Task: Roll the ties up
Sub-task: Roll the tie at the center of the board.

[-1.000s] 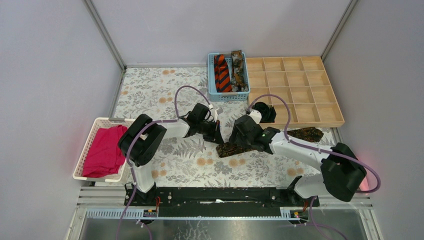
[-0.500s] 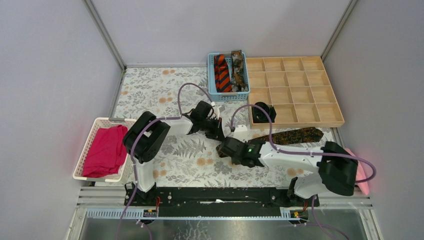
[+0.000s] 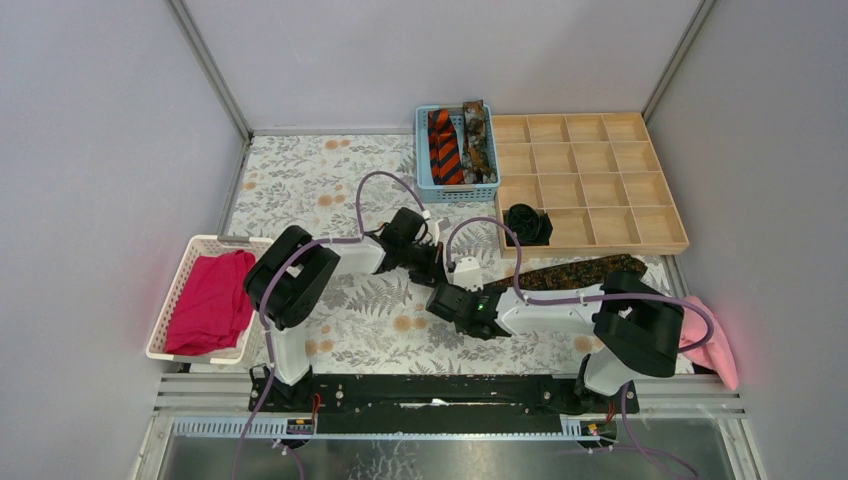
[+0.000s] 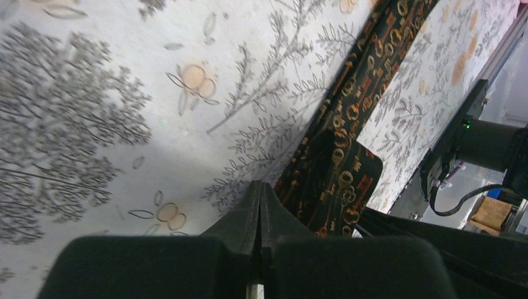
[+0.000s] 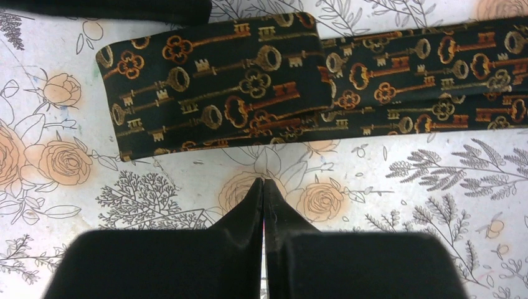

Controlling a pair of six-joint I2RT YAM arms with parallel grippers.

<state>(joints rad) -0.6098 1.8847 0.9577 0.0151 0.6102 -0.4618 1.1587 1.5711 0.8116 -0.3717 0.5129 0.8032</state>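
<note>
I should back my left gripper off, since it crowds the tie's fold [image 5: 199,47], before my right gripper opens and takes the fold by its short edge [image 5: 114,103].
A dark tie with a gold and orange key print [image 3: 590,270] lies flat across the floral table, its left end folded over on itself [image 5: 218,87]. My right gripper [image 5: 263,182] is shut and empty, its tips on the tablecloth just in front of that fold [image 3: 440,300]. My left gripper [image 4: 260,185] is shut too, holds nothing, and sits beside the folded end [image 4: 339,180], behind it in the top view [image 3: 438,268]. A black coiled tie [image 3: 527,223] rests in a compartment of the wooden tray. An orange-and-black striped tie [image 3: 443,148] and a brown mottled tie [image 3: 478,140] lie in the blue basket.
The wooden compartment tray [image 3: 590,248] stands at the back right and the blue basket [image 3: 455,197] at the back centre. A white basket [image 3: 185,265] with a magenta cloth [image 3: 210,300] sits at the left. A pink cloth [image 3: 712,340] lies at the near right edge.
My right gripper has left the tie, swung forward and to the left, and closed empty. The tie's left end now lies folded over. The left arm has barely moved.
</note>
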